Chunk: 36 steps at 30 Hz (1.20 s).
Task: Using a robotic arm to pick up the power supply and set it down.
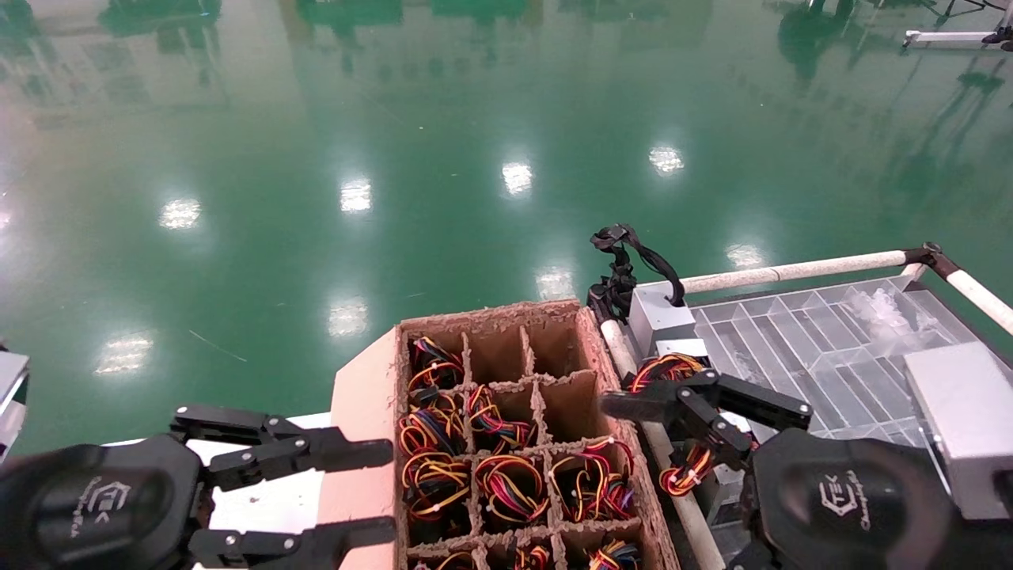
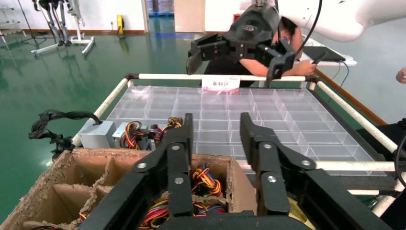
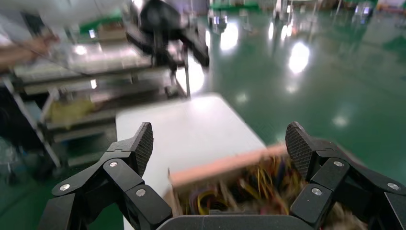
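The hidden power supply should come up hanging when the robot lifts the looped wires (image 1: pixel 614 555), because wires at the tray (image 1: pixel 670 370) lead into grey power supplies.
Several power supplies, each with a loop of red, yellow and black wires (image 1: pixel 506 479), stand in the cells of a cardboard box (image 1: pixel 364 396). Two more power supplies (image 1: pixel 665 368) (image 2: pixel 131 136) lie at the near edge of the clear tray. My right gripper (image 3: pixel 220 143) hangs open over the box's right side with nothing between its fingers; its upper finger (image 1: pixel 633 405) reaches the box rim. My left gripper (image 1: pixel 388 491) (image 2: pixel 218 127) is half closed at the box's left flap and holds nothing.
A grey box with a thick black cable (image 1: pixel 653 313) (image 2: pixel 95 134) sits at the tray's far corner. The clear divided tray (image 1: pixel 823 348) is framed by white rails (image 1: pixel 791 273). A pale grey block (image 1: pixel 961 427) rides on my right arm. A white table (image 1: pixel 261 499) lies under the left gripper.
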Motion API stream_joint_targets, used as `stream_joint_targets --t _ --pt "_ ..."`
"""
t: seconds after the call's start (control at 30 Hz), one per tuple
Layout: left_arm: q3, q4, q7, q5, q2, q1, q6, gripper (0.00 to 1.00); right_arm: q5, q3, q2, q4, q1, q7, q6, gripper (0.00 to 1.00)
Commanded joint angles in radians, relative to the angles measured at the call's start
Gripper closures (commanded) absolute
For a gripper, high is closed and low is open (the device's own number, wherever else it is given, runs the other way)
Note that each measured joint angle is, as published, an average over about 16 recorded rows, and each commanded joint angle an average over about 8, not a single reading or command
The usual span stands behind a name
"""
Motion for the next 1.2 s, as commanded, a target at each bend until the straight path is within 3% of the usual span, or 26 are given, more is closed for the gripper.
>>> stream_joint_targets --t 0.03,0.27,0.43,0.47,0.5,0.7,0.77,1.2 --pt "0.000 0.000 0.000 0.000 0.000 0.000 0.000 1.00 -0.024 -0.004 0.012 0.009 0.002 0.000 0.007 0.00" --pt "0.000 0.000 0.000 0.000 0.000 0.000 0.000 1.00 -0.187 -0.069 0.031 0.024 0.043 0.021 -0.001 0.00" --pt "0.000 0.000 0.000 0.000 0.000 0.000 0.000 1.00 -0.271 -0.116 -0.007 0.017 0.068 0.028 -0.008 0.01" --pt "0.000 0.000 0.000 0.000 0.000 0.000 0.000 1.00 -0.289 -0.127 -0.017 0.014 0.079 0.027 -0.015 0.04" --pt "0.000 0.000 0.000 0.000 0.000 0.000 0.000 1.00 -0.309 -0.139 -0.028 0.010 0.092 0.025 -0.022 0.11" --pt "0.000 0.000 0.000 0.000 0.000 0.000 0.000 1.00 -0.408 -0.195 -0.096 -0.057 0.180 0.006 -0.058 0.86" --pt "0.000 0.000 0.000 0.000 0.000 0.000 0.000 1.00 -0.432 -0.211 -0.114 -0.086 0.203 -0.005 -0.066 1.00" --pt "0.001 0.000 0.000 0.000 0.000 0.000 0.000 1.00 -0.528 -0.297 -0.174 -0.193 0.317 -0.073 -0.081 1.00"
